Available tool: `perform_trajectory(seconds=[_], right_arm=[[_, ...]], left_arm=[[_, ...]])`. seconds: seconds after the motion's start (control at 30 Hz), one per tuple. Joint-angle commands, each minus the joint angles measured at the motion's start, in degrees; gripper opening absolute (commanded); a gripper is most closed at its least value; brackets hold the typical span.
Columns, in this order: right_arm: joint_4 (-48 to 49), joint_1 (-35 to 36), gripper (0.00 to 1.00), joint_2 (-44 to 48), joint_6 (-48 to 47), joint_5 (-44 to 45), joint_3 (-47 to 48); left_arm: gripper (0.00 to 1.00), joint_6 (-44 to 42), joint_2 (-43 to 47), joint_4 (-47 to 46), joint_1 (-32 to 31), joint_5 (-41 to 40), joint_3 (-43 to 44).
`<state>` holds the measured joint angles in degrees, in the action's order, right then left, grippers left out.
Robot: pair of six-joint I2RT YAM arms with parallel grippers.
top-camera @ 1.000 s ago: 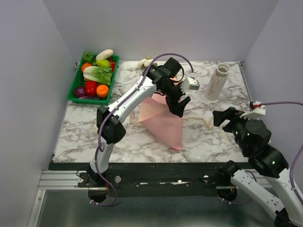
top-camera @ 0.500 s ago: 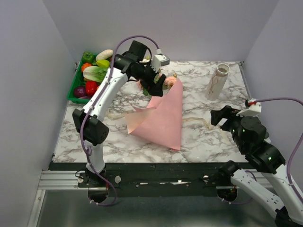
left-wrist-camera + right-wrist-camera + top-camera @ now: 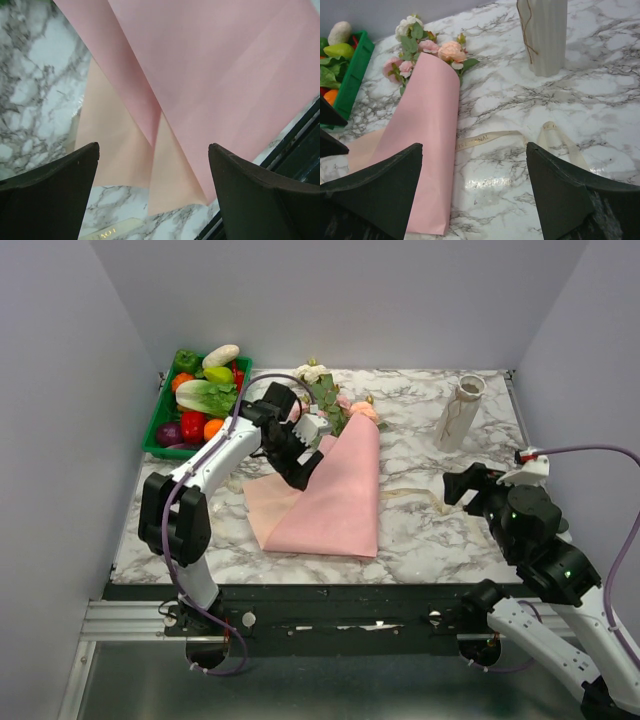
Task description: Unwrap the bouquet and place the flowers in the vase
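I need to open the salmon-pink paper's upper layer, which still covers the bouquet's stems, so my left gripper should pinch that layer's loose edge nearer the table's front and pull it open.
The bouquet lies mid-table. Its salmon-pink paper is loose, with one flap spread to the left. The flowers poke out of its far end, their stems hidden under the paper. The cream ribbon lies untied on the marble to its right. The off-white ribbed vase stands upright at the back right. My left gripper hangs open just above the paper's left flap, holding nothing. My right gripper is open near the ribbon, empty.
A green tray of vegetables sits at the back left corner. The table's dark front edge runs just beyond the paper's near end. Grey walls close in the left, right and back sides.
My left arm swung from the table's middle to the back left, then down over the paper's left side. The paper unrolled leftward and now lies flatter. The right arm barely moved.
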<state>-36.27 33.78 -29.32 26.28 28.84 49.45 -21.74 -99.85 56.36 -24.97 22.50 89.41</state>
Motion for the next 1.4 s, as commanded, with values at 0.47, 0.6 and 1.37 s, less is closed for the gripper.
perform_trajectory(seconds=[0.47,0.6,1.37], right_arm=[[0.8,-0.1,0.89,1.9,-1.4,-4.8,-3.7],[0.7,-0.1,0.88,1.8,-1.2,-4.4,-4.0],[1.6,-0.2,0.86,1.5,-0.7,-3.8,-5.2]], left_arm=[[0.97,-1.3,-7.2,-13.1,0.8,-16.9,-5.5],[0.90,-4.0,-6.1,-10.0,1.7,-10.5,-8.6],[0.56,-16.6,-4.3,9.5,6.4,12.5,-6.8]])
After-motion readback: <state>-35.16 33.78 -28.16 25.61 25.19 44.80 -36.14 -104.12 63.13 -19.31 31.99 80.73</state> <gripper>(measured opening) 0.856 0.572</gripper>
